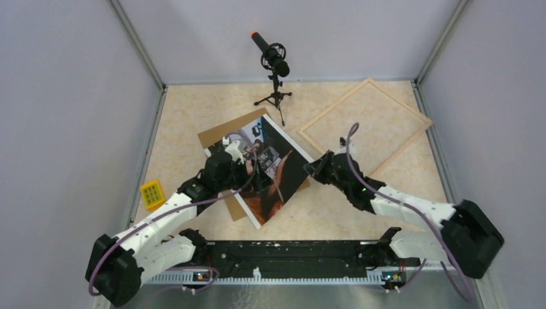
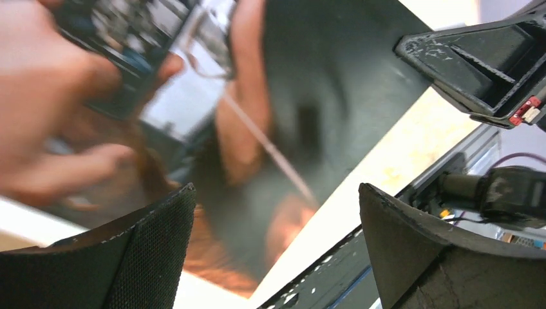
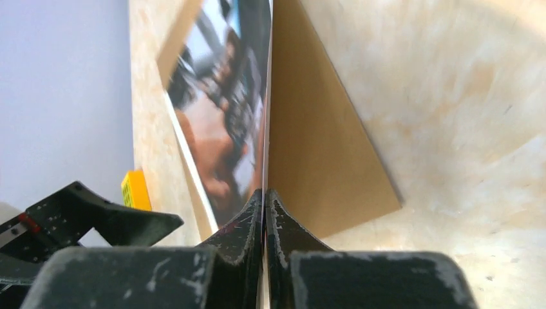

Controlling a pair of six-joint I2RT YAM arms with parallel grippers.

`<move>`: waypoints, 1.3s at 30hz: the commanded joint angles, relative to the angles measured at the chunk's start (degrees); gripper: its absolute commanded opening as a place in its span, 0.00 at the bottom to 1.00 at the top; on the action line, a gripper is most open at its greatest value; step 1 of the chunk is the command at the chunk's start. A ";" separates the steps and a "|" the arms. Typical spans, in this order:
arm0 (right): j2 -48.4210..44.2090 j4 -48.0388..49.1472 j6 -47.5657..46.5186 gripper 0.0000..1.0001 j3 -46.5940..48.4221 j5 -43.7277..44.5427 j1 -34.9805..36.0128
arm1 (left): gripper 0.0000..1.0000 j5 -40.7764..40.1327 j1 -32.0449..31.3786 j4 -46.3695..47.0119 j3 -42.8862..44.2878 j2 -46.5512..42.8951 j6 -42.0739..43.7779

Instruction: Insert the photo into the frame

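Note:
Next, I raise my left gripper clear, since it is hovering over the face-up photo, while my right gripper turns the photo face down into the frame.
The photo, a dark glossy print with white margins, lies slanted over a brown board in the middle of the table. My right gripper is shut on the photo's right edge; in the right wrist view the fingertips pinch the thin sheet edge-on, with the board beyond it. My left gripper hovers open over the photo, its tips wide apart and holding nothing. The pale wood frame lies flat at the back right.
A microphone on a small tripod stands at the back, between the board and the frame. A yellow block lies at the left by the wall. The black base rail runs along the near edge.

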 commanded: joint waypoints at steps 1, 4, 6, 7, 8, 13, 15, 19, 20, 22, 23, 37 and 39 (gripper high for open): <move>-17.27 -35.73 -14.13 0.00 13.07 14.06 -0.24 | 0.98 -3.90 0.08 -7.38 9.76 -6.82 5.08; -27.69 -49.72 -24.32 0.00 21.23 10.70 -6.44 | 0.98 -4.82 0.11 -7.79 13.83 -9.33 5.81; -30.66 -63.58 -29.54 0.00 30.80 11.19 -11.20 | 0.98 -4.09 0.10 -8.54 17.33 -9.59 6.77; -30.43 -69.09 -32.82 0.00 36.68 11.97 -12.72 | 0.98 -3.76 0.12 -9.36 19.39 -9.26 7.43; -29.29 -74.43 -35.57 0.00 42.37 14.89 -13.20 | 0.98 -3.68 0.08 -10.11 21.19 -8.80 8.22; -21.93 -87.64 -42.99 0.00 69.53 31.50 -13.27 | 0.98 -4.83 0.13 -12.66 29.38 -5.26 12.27; -18.13 -87.93 -46.73 0.00 75.84 36.05 -13.26 | 0.98 -4.87 0.10 -13.36 31.61 -3.52 13.68; -9.24 -82.47 -57.78 0.00 83.20 41.05 -13.29 | 0.98 -3.13 0.14 -13.77 34.05 -0.43 14.91; -6.37 -80.49 -61.10 0.00 84.23 41.07 -13.27 | 0.98 -2.65 0.14 -13.44 34.04 0.00 14.98; -0.81 -76.01 -70.44 0.00 84.44 40.17 -13.28 | 0.98 -2.02 0.15 -12.92 33.96 0.94 14.99; 2.50 -74.42 -73.51 0.00 84.72 39.87 -13.27 | 0.98 -1.78 0.10 -12.52 33.85 1.49 14.93; 32.21 -53.83 -84.53 0.00 72.34 13.88 -11.43 | 0.98 -7.40 -0.87 -14.86 32.57 0.02 18.73; 33.01 -49.58 -83.82 0.00 67.87 12.07 -11.43 | 0.98 -9.37 -0.97 -15.19 32.00 -0.49 19.45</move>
